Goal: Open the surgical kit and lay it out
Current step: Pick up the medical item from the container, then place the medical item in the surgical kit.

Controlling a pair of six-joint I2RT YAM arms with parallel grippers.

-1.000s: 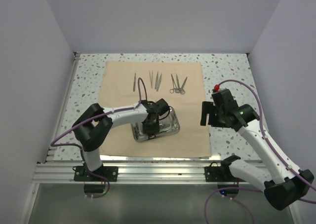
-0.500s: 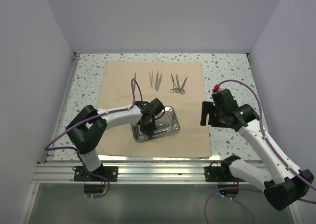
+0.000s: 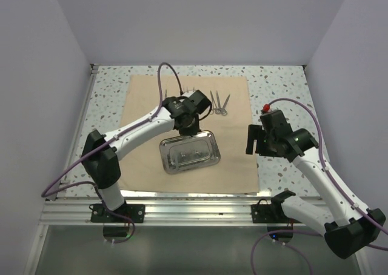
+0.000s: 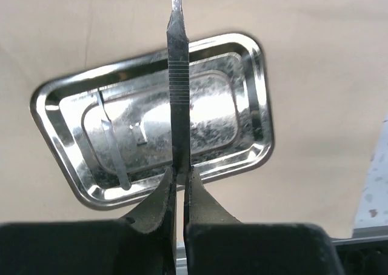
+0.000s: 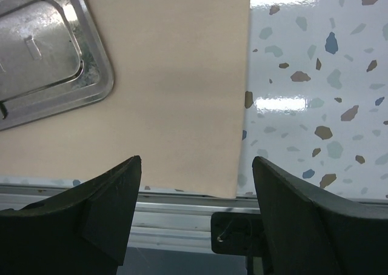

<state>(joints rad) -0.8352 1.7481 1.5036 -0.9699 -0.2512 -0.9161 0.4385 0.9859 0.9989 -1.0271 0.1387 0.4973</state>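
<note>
The ribbed handle (image 4: 179,87) points away like the tools in the row, so my left gripper keeps going over the cloth and lets go of the handle by the slim tool (image 3: 165,94).
The tan cloth wrap (image 3: 233,160) lies spread flat. The steel tray (image 3: 214,158) sits on its near middle. In the left wrist view the tray (image 4: 257,114) still holds one thin instrument (image 4: 113,143). My left gripper (image 3: 188,125) hangs above the tray's far edge, shut (image 4: 180,175) on a slim flat metal handle (image 4: 177,69) with a ribbed grip. Scissors and forceps (image 3: 217,103) and another slim tool (image 3: 165,98) lie in a row on the cloth's far part; the left gripper hides some of them. My right gripper (image 3: 251,139) is open and empty (image 5: 197,166) over the cloth's right edge.
The speckled white table (image 3: 285,87) borders the cloth on all sides, walled on three sides. An aluminium rail (image 3: 194,209) runs along the near edge and also shows in the right wrist view (image 5: 157,217). The tray's corner (image 5: 100,84) shows at that view's top left.
My left gripper rose out of the tray with the metal handle and moved toward the far row of instruments. The right arm stayed still.
</note>
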